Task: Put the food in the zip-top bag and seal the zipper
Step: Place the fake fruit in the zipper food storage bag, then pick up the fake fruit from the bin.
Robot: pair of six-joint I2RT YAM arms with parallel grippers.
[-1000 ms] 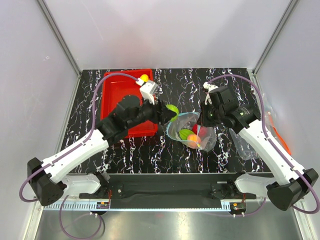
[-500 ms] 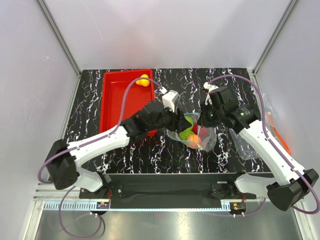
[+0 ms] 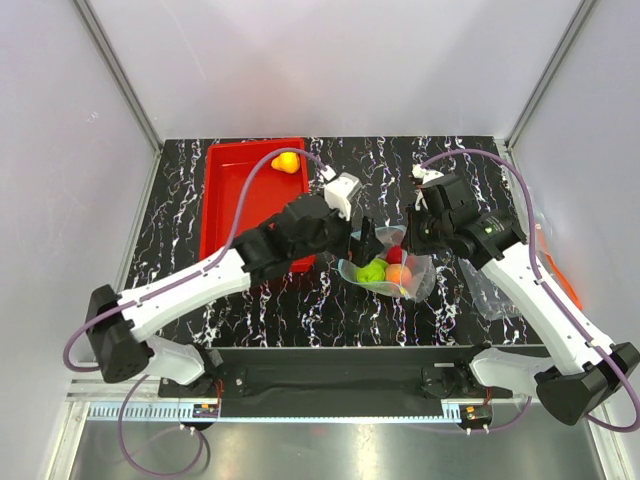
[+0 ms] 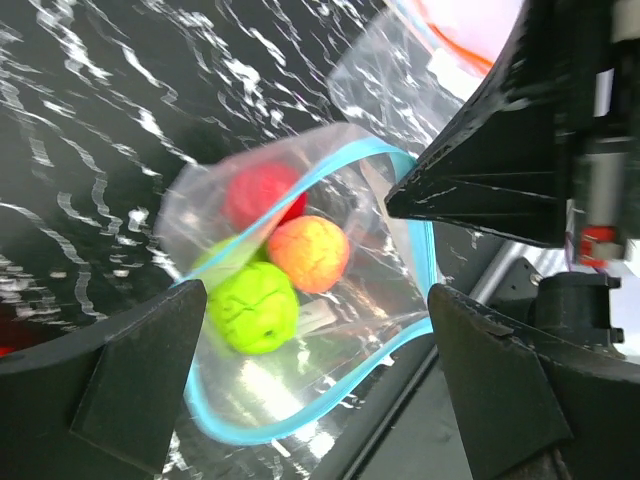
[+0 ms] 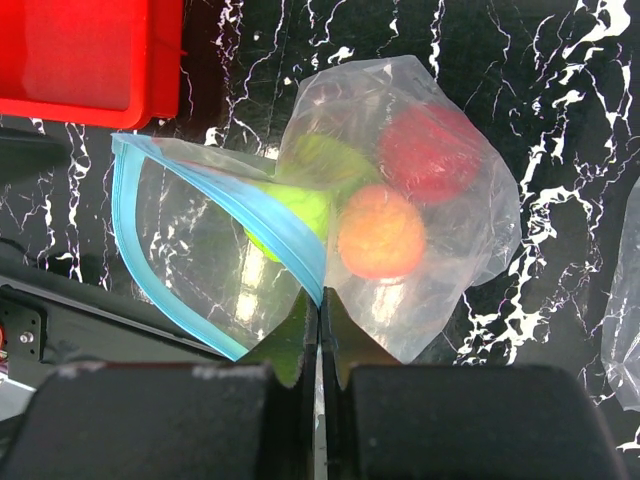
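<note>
I should carry on moving my left gripper to the lone yellow pear [image 3: 286, 162] until its fingers close around the pear, because my right gripper is holding the bag's opening [image 3: 352, 270] open.
The zip-top bag [image 3: 390, 275] lies open in mid-table, its light-blue zipper [image 4: 300, 425] gaping in a loop. Inside are a red apple [image 4: 262, 195], a peach [image 4: 308, 253] and two green pieces [image 4: 253, 305]. My left gripper [image 4: 310, 385] is open and empty, hovering just above the bag's mouth; it also shows in the top view [image 3: 363, 238]. My right gripper [image 5: 320, 305] is shut on the bag's mouth edge at the zipper [image 5: 225, 205] and holds it up; in the top view [image 3: 408, 245] it is at the bag's right. The yellow pear [image 3: 285, 162] lies in the red tray [image 3: 235, 200].
The red tray sits at back left, its corner in the right wrist view [image 5: 90, 60]. Another clear plastic bag with an orange-red strip [image 3: 545, 265] lies at the right edge, also seen in the left wrist view [image 4: 455, 40]. The black frame rail runs along the table's near edge.
My left gripper carried a green piece from beside the tray over the bag's mouth and opened; the green piece now lies in the bag. The right gripper stayed holding the bag.
</note>
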